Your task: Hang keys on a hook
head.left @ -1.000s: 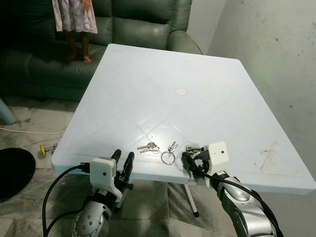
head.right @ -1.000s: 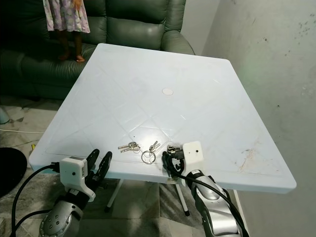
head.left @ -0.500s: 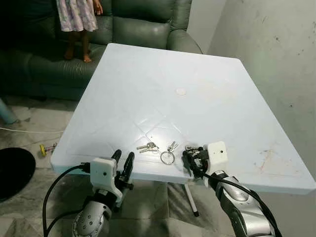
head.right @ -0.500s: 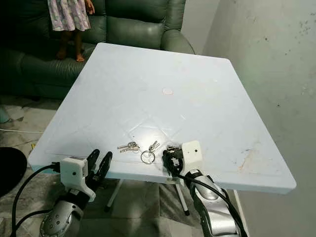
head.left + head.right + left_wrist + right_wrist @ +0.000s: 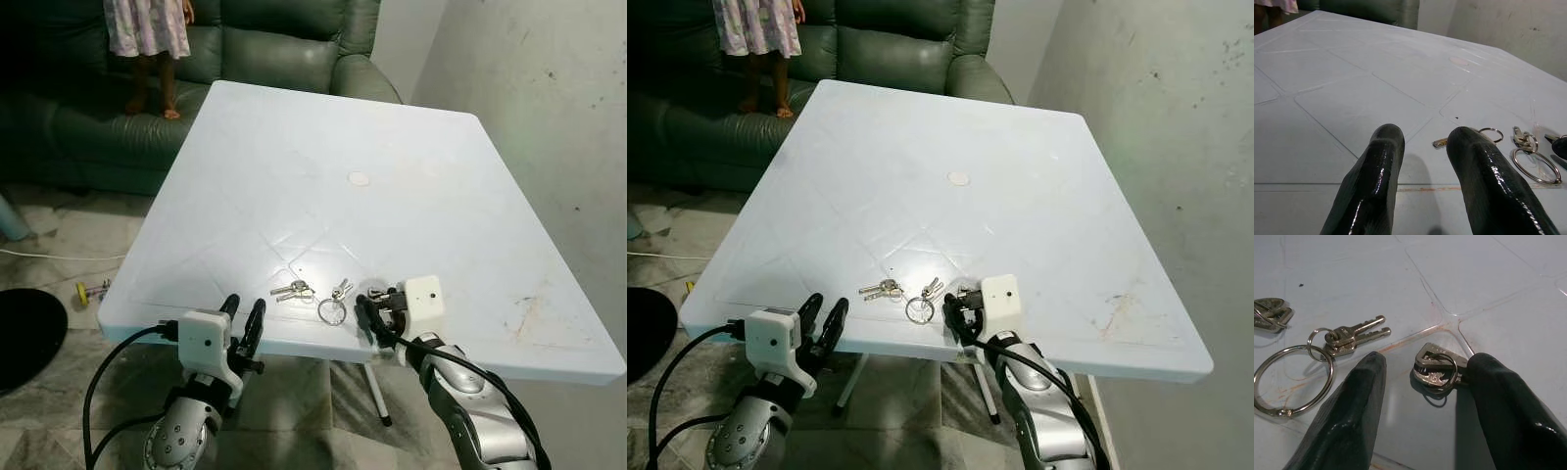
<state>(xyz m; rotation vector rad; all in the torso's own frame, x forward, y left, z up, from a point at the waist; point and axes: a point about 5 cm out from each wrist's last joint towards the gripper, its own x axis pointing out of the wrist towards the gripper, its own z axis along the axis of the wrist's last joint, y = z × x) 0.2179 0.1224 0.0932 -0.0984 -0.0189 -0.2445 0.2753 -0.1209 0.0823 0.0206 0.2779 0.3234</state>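
The thin ring [image 5: 1455, 373] runs loosely through the small bunch of keys, so its keys [image 5: 1426, 376] will swing down and hang when the robot's right gripper lifts the ring.
Three bunches of keys lie near the front edge of the white table [image 5: 323, 147]. The left bunch [image 5: 292, 290] is two small keys on a ring. In the middle, a large ring [image 5: 332, 311] carries two keys [image 5: 1354, 335]. The third, a small bunch [image 5: 1437, 368], lies flat on the table between the fingers of my right gripper [image 5: 372, 305], which stands open around it; one finger [image 5: 1352, 416] is beside the large ring. At the table's front edge, my left gripper [image 5: 243, 318] is open and holds nothing, its fingers [image 5: 1374, 181] pointing across the table toward the left bunch.
A dark green sofa [image 5: 274, 49] stands behind the table, with a person [image 5: 147, 29] standing on it. A grey wall [image 5: 549, 147] runs along the right. A round cap [image 5: 360, 179] marks the table's middle. On the floor at left are a black disc [image 5: 24, 338] and a cable.
My right gripper has slid a little forward and left over the table, closing in around the small bunch. The person on the sofa has shifted. The left gripper has stayed put.
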